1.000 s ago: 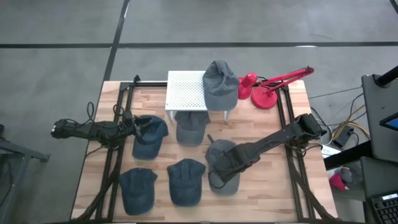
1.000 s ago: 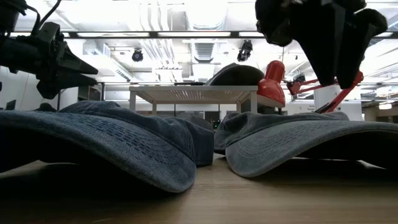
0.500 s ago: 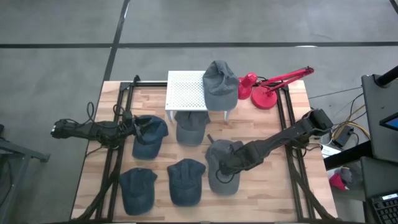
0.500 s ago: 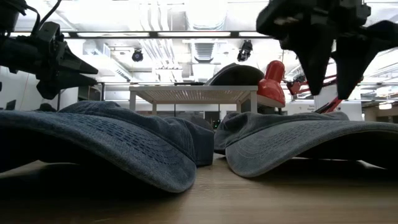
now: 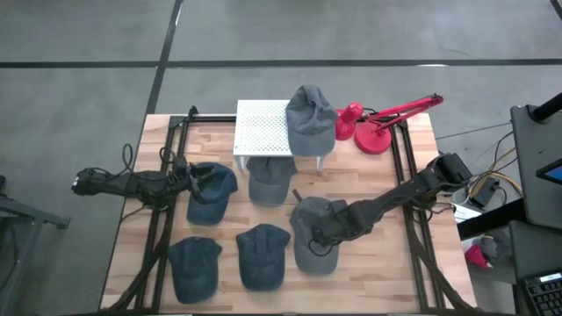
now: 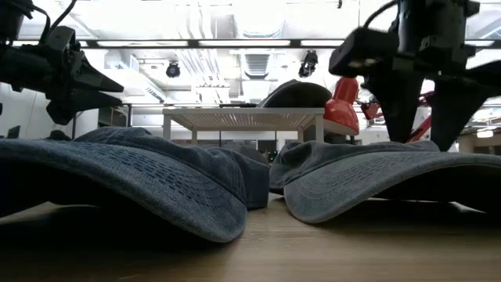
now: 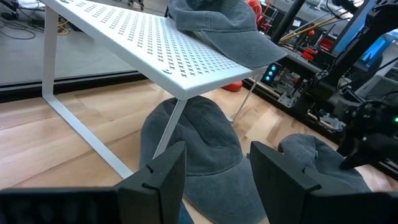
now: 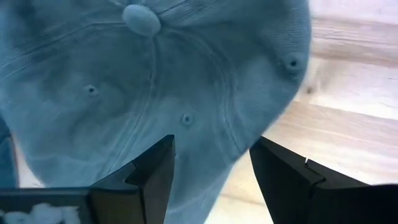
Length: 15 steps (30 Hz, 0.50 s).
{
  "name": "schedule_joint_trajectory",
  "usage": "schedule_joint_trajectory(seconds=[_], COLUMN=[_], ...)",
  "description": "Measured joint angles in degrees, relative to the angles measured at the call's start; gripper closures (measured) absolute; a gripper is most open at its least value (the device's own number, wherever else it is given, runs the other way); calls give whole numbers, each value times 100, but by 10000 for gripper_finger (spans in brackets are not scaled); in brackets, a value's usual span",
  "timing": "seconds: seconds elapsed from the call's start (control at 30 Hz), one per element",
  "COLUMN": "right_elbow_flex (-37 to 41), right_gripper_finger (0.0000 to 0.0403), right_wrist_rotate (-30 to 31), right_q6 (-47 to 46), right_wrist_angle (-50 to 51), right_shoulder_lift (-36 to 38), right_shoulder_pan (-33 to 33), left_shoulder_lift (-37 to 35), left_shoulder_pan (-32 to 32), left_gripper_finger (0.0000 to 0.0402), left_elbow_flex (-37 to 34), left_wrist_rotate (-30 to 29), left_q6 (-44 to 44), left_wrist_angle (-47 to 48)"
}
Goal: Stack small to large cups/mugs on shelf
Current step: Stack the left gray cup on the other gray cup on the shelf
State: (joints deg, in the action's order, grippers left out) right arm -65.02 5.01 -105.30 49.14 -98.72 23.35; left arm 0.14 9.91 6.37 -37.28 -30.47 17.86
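Note:
I keep going down until my right gripper's open fingers can pinch the cloth (image 8: 211, 163), since the grey cap's top edge (image 8: 235, 159) runs between them with clear wood beyond.
Several soft caps lie on the wooden table. My right gripper (image 5: 320, 232) (image 8: 211, 149) is open and hangs low over the crown of a grey cap (image 5: 309, 256) (image 8: 186, 74) at the table's near right, with one finger on each side of the cap's edge. The white perforated rack (image 5: 262, 127) (image 7: 143, 46) stands on its legs at the far middle. Another grey cap (image 5: 312, 123) (image 7: 217, 25) rests on the rack's right end, and a third grey cap (image 5: 270, 182) lies partly under the rack. My left gripper (image 5: 195, 182) (image 7: 216, 155) waits open by a dark blue cap (image 5: 211, 197). My right gripper comes at the grey cap's crown (image 8: 180, 118) from above, fingers (image 6: 405, 117) pointing down and spread. The fingertips reach the level of the crown's top in the low view, but I cannot tell whether they touch the cloth. The cap lies flat on the table.
Two more dark blue caps (image 5: 195, 266) (image 5: 262, 254) lie along the near edge, left of the grey one. A red desk lamp (image 5: 378, 127) stands at the far right beside the rack. Dark frame rails run along both table sides. The rack's left half is bare.
My right gripper has come down toward the grey cap's crown, its fingers sinking from well above the cap to the level of its top. The caps and my left arm have kept still.

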Motion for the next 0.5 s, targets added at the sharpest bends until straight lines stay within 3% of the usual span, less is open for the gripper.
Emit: schedule_joint_trajectory(seconds=[0.17, 0.5], right_elbow_flex=[362, 824], right_gripper_finger=[197, 197], right_wrist_rotate=[58, 156], right_q6=[-185, -317], right_wrist_angle=[-624, -720], right_shoulder_lift=[-2, -2], right_shoulder_pan=[-38, -134], left_shoulder_lift=[0, 0], left_shoulder_pan=[0, -4], left_gripper_finger=[220, 220], left_elbow_flex=[0, 0], left_wrist_rotate=[-15, -15], left_q6=[-1, 2], left_wrist_angle=[-34, -32])
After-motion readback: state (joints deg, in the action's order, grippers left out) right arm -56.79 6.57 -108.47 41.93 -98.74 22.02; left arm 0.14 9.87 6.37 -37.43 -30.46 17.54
